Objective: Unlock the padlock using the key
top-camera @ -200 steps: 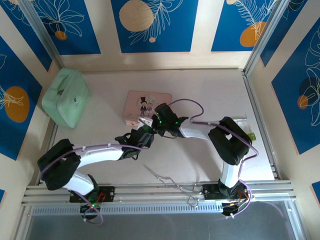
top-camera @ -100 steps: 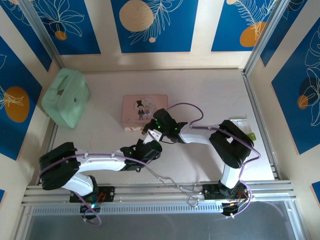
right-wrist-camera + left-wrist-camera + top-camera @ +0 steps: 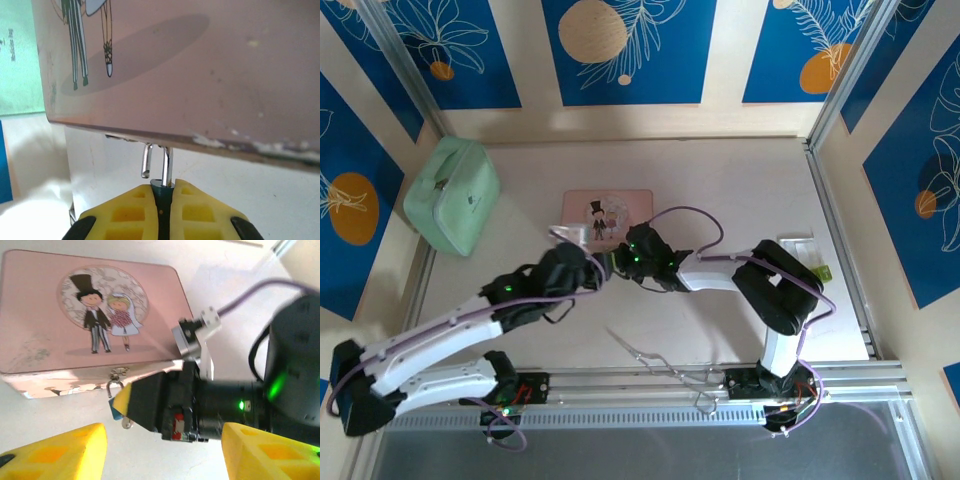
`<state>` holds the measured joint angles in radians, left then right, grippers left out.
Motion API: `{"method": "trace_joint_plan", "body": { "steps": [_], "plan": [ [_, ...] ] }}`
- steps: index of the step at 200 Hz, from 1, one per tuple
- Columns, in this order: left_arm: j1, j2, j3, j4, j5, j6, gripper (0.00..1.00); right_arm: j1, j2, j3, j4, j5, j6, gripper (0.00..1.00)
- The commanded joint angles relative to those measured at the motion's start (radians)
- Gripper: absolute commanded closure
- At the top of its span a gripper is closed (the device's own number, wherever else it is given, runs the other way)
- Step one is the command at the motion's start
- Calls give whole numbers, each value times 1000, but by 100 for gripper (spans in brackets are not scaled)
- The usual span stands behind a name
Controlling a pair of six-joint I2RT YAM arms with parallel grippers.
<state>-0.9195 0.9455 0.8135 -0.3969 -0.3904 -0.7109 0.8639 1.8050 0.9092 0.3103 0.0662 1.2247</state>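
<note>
The open shackle (image 3: 146, 161) still hooks the hasp, so my right gripper should back off, then take the padlock nearer the hasp (image 3: 119, 373) while my left gripper braces the box.
The pink picture box (image 3: 610, 214) lies mid-table. A tiny blue padlock (image 3: 116, 408) hangs by its silvery shackle (image 3: 167, 162) from the hasp on the box's front. My right gripper (image 3: 162, 194) is shut on the padlock's body. The shackle's left leg (image 3: 146, 160) ends free, out of the body. A small silvery key-like piece (image 3: 128, 424) dangles under the padlock. My left gripper (image 3: 164, 442) is open, with its yellow fingers (image 3: 55, 450) wide apart just in front of the right gripper (image 3: 615, 262). In the top view the left gripper (image 3: 572, 246) sits at the box's front left corner.
A mint green case (image 3: 453, 193) rests at the far left by the wall. A thin silvery wire-like tool (image 3: 650, 355) lies near the front rail. A small green object (image 3: 821, 270) sits by the right rail. Purple cables loop over both arms.
The left arm has swung out from under the right gripper, going left and up to the box's front left corner. The right gripper stays at the box's front edge.
</note>
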Motion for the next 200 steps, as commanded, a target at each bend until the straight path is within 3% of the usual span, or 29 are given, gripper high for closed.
{"method": "trace_joint_plan", "body": {
  "steps": [1, 55, 84, 97, 153, 200],
  "plan": [
    [84, -25, 6, -289, 49, -17, 38, 64, 75, -56, -301, -93, 16, 100],
    [199, 40, -55, -107, 238, -65, 43, 72, 42, -36, -369, -28, -40, 95],
    [231, 102, -66, -30, 314, -88, 42, 72, 25, -13, -433, -13, -88, 70],
    [253, 107, -76, -4, 341, -99, 42, 80, -9, 6, -488, 27, -124, 65],
    [365, 111, -66, -2, 377, -71, 41, 76, -174, 43, -590, 113, -257, 64],
    [515, 202, -31, 61, 441, -20, 40, 79, -281, 64, -714, 256, -321, 65]
  ]
}}
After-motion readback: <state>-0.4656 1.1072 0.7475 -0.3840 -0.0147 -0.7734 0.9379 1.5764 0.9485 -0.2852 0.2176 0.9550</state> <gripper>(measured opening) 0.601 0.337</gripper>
